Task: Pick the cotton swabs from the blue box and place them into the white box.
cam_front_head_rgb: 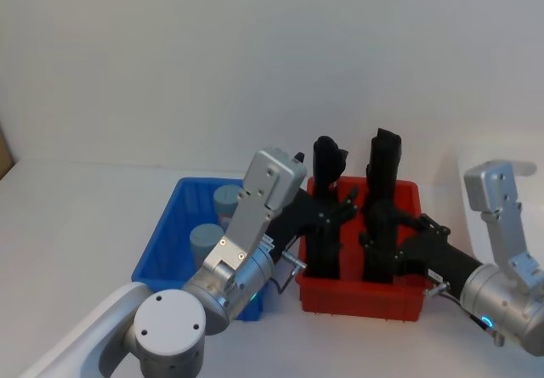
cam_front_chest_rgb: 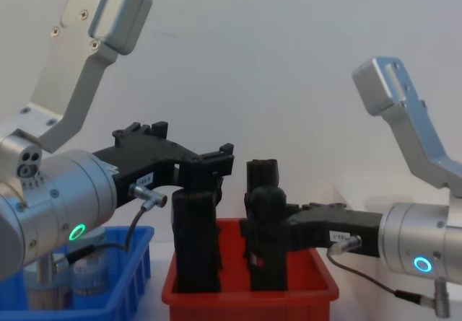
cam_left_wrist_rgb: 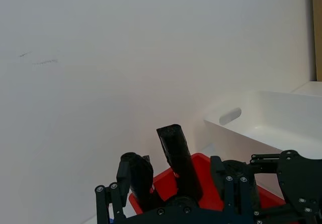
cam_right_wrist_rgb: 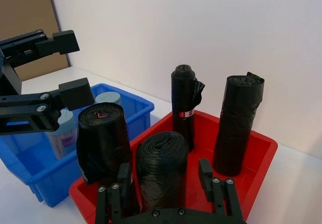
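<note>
When I lift the black roll (cam_front_chest_rgb: 268, 252), I expect it to come free alone and leave another roll standing: a separate black top (cam_front_chest_rgb: 262, 171) rises behind it.
Two cotton swabs tubs (cam_front_head_rgb: 228, 200) (cam_front_head_rgb: 206, 240) with grey-blue lids stand in the blue box (cam_front_head_rgb: 166, 246); they also show in the right wrist view (cam_right_wrist_rgb: 108, 99) (cam_right_wrist_rgb: 63, 133). My left gripper (cam_front_head_rgb: 336, 212) reaches past the blue box and hovers open and empty above the left part of the red bin (cam_front_head_rgb: 365, 297); its spread fingers (cam_right_wrist_rgb: 70, 95) are plain in the right wrist view. My right gripper (cam_right_wrist_rgb: 161, 176) is open low over the red bin, a finger on each side of a black roll (cam_right_wrist_rgb: 161, 158). The white box (cam_left_wrist_rgb: 271, 126) stands to the right of the red bin.
The red bin (cam_right_wrist_rgb: 251, 148) holds several upright black rolls (cam_right_wrist_rgb: 183, 103), all of them taller than its walls. Both arms crowd over it. A white wall closes the back of the table.
</note>
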Robot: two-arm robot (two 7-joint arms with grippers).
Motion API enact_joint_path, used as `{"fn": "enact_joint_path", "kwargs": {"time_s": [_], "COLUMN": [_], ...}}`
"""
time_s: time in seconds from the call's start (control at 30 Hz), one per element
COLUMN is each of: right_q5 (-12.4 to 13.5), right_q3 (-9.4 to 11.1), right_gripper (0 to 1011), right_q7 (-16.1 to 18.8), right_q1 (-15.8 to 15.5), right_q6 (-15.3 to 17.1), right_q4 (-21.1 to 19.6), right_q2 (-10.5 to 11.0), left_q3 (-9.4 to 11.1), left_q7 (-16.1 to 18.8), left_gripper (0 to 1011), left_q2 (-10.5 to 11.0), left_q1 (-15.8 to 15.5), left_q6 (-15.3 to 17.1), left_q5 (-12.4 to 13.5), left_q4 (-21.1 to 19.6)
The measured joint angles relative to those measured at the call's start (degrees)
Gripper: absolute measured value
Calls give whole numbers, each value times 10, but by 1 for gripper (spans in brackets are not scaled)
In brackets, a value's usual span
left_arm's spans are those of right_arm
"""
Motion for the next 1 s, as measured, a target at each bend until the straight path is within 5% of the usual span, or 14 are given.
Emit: {"fn": "enact_joint_path", "kwargs": {"time_s": [0.43, 1.0], "right_q5": [-3, 6], "right_q3": [-3, 1], "right_gripper": [487, 381], "right_q7": [-1, 0], "right_q1": [8, 8], "right_q6": [-2, -16], "right_q4": [12, -9], "right_q2": [-6, -3], "left_q3": [0, 0], "left_q7": [0, 0], "left_gripper": [1000, 1000], "left_q2": [0, 0], "left_q1": [0, 0], "left_q6": [0, 0], "left_q5": [0, 0], "left_q4": [0, 0]}}
